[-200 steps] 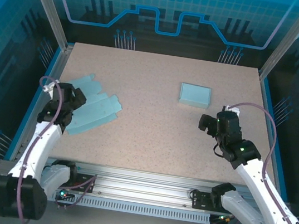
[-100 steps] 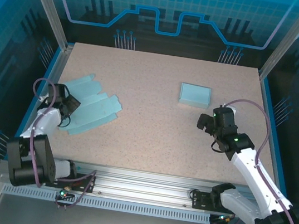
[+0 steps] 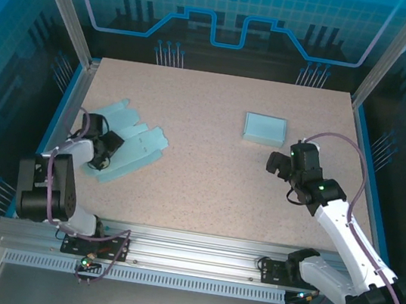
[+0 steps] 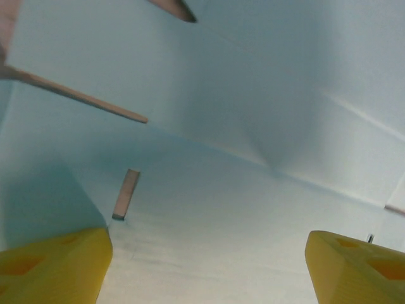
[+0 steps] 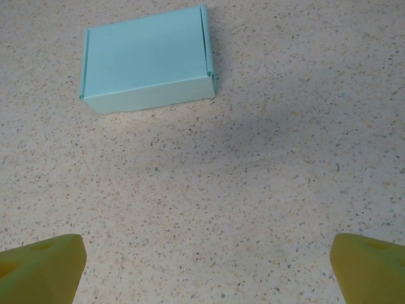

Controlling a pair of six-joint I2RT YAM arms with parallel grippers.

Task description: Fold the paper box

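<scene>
The flat light-blue sheet (image 3: 137, 150) is a long way from my right gripper. My left gripper should move it to the table's middle (image 3: 208, 155) before my right gripper works the sheet's flaps.
The paper box (image 3: 133, 147) lies unfolded as a flat light-blue sheet with flaps at the table's left side. My left gripper (image 3: 108, 152) is down low on the sheet's near-left part. In the left wrist view the sheet (image 4: 215, 139) spreads right under the camera with creases and slots showing, and the left gripper (image 4: 205, 272) has its yellow fingertips (image 4: 54, 266) wide apart over it, open. My right gripper (image 3: 274, 163) hovers open over bare table right of centre; in the right wrist view the right gripper (image 5: 204, 272) has only tabletop between its fingers.
A folded light-blue box (image 3: 264, 128) stands closed at the back right, just beyond the right gripper, and is the box (image 5: 145, 60) at the upper left in the right wrist view. The speckled table (image 3: 212, 192) is ringed by a metal frame and blue panels.
The left arm has swung down and in onto the flat sheet, its jaws narrowing a little; the sheet's right flaps shifted slightly up and right. The right arm barely moved.
</scene>
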